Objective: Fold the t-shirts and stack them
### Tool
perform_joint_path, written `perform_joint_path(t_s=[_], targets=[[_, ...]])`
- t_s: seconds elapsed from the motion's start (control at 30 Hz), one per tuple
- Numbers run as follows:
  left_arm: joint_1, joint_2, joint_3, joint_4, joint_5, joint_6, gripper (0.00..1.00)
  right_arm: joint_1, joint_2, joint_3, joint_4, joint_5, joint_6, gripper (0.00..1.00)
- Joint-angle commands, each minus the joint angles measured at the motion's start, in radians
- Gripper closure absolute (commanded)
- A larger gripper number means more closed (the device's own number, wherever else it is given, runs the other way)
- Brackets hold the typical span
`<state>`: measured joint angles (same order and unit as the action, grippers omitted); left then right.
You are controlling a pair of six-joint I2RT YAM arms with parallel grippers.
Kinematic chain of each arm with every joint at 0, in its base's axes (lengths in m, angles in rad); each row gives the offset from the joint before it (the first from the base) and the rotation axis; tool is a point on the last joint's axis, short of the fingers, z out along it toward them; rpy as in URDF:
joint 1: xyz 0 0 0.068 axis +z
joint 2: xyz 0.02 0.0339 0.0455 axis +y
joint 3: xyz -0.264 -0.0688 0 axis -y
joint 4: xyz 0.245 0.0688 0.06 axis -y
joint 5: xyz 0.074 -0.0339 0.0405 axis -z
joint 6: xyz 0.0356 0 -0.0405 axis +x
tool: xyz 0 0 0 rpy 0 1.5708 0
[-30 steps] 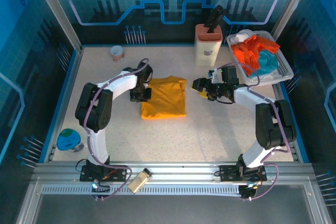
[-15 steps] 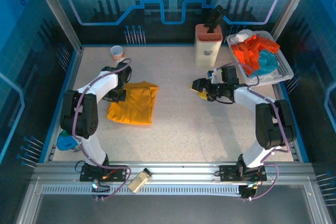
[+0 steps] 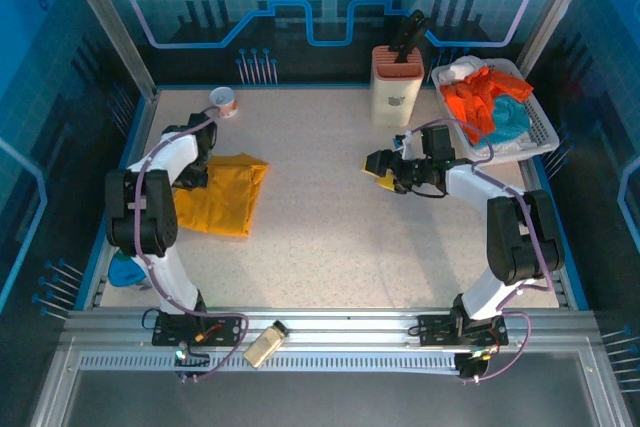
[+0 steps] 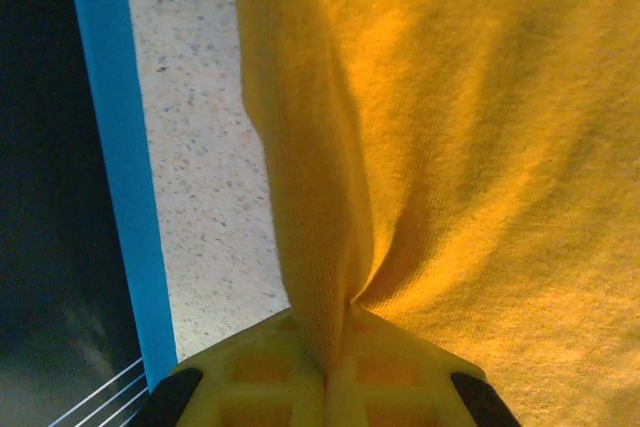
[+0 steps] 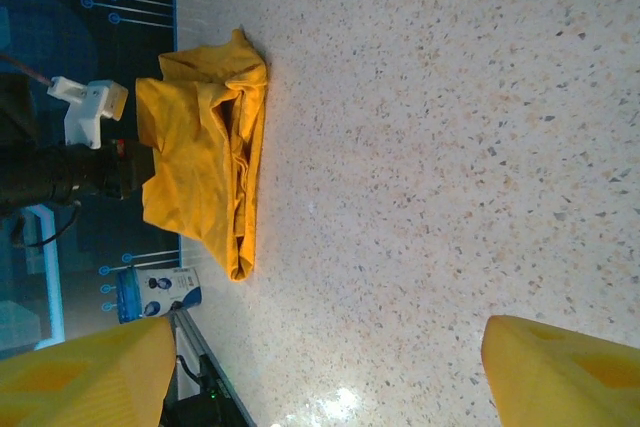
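Observation:
My left gripper is on an open way from the yellow t-shirt's pinched border point(image 4: 318, 237) to the table's blue edge point(image 4: 126, 167), so it should keep pulling until the gap narrows, then let go.
A folded golden-yellow t-shirt point(image 3: 222, 194) lies at the table's left side, close to the blue left edge. My left gripper point(image 3: 192, 175) is shut on its left border; the left wrist view has a pinched fold of the yellow cloth point(image 4: 320, 247) running into the closed yellow fingers point(image 4: 390, 372). My right gripper point(image 3: 383, 171) hovers open right of centre, nothing between its fingers point(image 5: 85, 372), and sees the yellow t-shirt point(image 5: 200, 167) across bare table. Orange-red point(image 3: 475, 99) and teal point(image 3: 512, 115) t-shirts sit crumpled in the white basket point(image 3: 541, 125) at the back right.
A beige knife block point(image 3: 397, 82) stands at the back centre, with a small cup point(image 3: 223, 101) at the back left. A blue-lidded container point(image 3: 130, 267) sits at the front left corner. A small bottle point(image 3: 265, 344) lies on the front rail.
My left gripper has dragged the yellow t-shirt from the table's middle to the left side. The right arm has stayed put.

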<state>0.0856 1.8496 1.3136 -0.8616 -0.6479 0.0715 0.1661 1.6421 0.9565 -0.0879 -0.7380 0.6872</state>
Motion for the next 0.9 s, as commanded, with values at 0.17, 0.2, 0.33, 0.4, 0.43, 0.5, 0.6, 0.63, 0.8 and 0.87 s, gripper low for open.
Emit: perform_joint_path(t_s=[0.17,0.2,0.33,0.4,0.43,0.5,0.6,0.63,0.8,0.87], targets=[[0.088,0.057,0.057,0.065,-0.1,0.081,1.0,-0.006,0.029,-0.015,0.034,-0.063,-0.001,0.19],[0.096,0.058,0.053,0.079,-0.099,0.083,1.0,-0.007,0.036,-0.016,0.036,-0.068,-0.003,0.19],[0.111,0.087,0.056,0.093,-0.103,0.076,1.0,-0.005,0.059,-0.025,0.073,-0.085,0.01,0.19],[0.112,0.104,0.062,0.089,-0.11,0.067,1.0,-0.006,0.067,-0.029,0.083,-0.091,0.015,0.19],[0.115,0.113,0.062,0.091,-0.119,0.066,1.0,-0.005,0.071,-0.028,0.087,-0.094,0.017,0.19],[0.122,0.126,0.068,0.091,-0.134,0.064,1.0,-0.006,0.074,-0.029,0.09,-0.097,0.018,0.19],[0.14,0.152,0.093,0.062,-0.151,0.034,0.75,-0.005,0.076,-0.029,0.093,-0.099,0.017,0.19],[0.144,0.154,0.103,0.05,-0.153,0.023,0.65,-0.006,0.075,-0.03,0.091,-0.1,0.016,0.19],[0.146,0.089,0.123,0.027,-0.084,-0.029,0.41,-0.004,0.074,-0.025,0.063,-0.086,-0.007,0.19],[0.14,0.052,0.135,0.008,-0.025,-0.049,0.39,-0.005,0.072,-0.02,0.04,-0.071,-0.022,0.18]])
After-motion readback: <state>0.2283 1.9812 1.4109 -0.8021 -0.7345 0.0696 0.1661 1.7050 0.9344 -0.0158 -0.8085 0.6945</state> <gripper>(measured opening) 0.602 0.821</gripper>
